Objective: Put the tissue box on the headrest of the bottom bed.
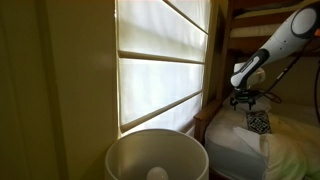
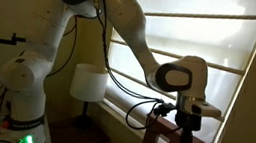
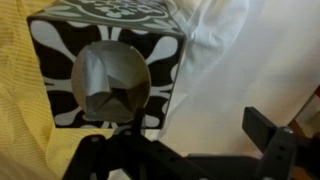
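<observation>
One finger of the robot's gripper rests over the tissue box's border (image 3: 150, 116) next to its oval opening, so the robot should back away and move that finger into the opening (image 3: 122, 78).
The tissue box (image 1: 257, 121) has a black-and-white pattern and lies on the bottom bed (image 1: 292, 148), beside the white pillow (image 1: 234, 142). In the wrist view the tissue box (image 3: 105, 62) fills the upper left, with a tissue in its oval opening. My gripper (image 1: 244, 102) hangs just above and beside the box. In the wrist view my gripper (image 3: 180, 148) is open and empty, with white pillow (image 3: 240, 70) between its fingers. The dark wooden headrest (image 1: 203, 127) stands next to the window. My gripper (image 2: 187, 140) reaches down in front of the headrest (image 2: 162, 137).
A window with pale blinds (image 1: 160, 65) runs along the wall. A white lampshade (image 1: 155, 155) stands in the foreground and also shows in an exterior view (image 2: 89, 81). The wooden upper bunk (image 1: 262, 12) hangs over the arm. Yellowish bedding (image 3: 20, 110) lies left of the box.
</observation>
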{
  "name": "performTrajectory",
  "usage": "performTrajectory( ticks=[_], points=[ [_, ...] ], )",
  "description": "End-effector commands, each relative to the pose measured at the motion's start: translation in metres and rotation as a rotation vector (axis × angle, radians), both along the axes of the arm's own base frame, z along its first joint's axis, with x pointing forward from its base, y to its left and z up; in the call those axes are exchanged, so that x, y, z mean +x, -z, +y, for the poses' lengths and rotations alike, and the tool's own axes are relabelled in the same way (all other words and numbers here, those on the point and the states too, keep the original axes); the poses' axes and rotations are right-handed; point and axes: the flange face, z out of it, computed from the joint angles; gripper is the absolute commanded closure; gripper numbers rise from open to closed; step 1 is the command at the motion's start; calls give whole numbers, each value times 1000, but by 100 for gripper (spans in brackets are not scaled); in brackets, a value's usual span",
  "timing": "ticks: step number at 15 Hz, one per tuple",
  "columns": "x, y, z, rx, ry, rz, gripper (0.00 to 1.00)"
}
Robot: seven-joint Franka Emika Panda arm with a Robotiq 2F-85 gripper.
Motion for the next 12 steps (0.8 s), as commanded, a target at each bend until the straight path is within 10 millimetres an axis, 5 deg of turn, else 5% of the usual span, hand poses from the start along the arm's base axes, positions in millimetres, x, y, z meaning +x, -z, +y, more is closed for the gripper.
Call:
performTrajectory(
  ticks=[1,12],
  points=[
    [-13,-31,18,-7,-17,-28,0],
    [-51,0,14,75,92,47,0]
  ],
)
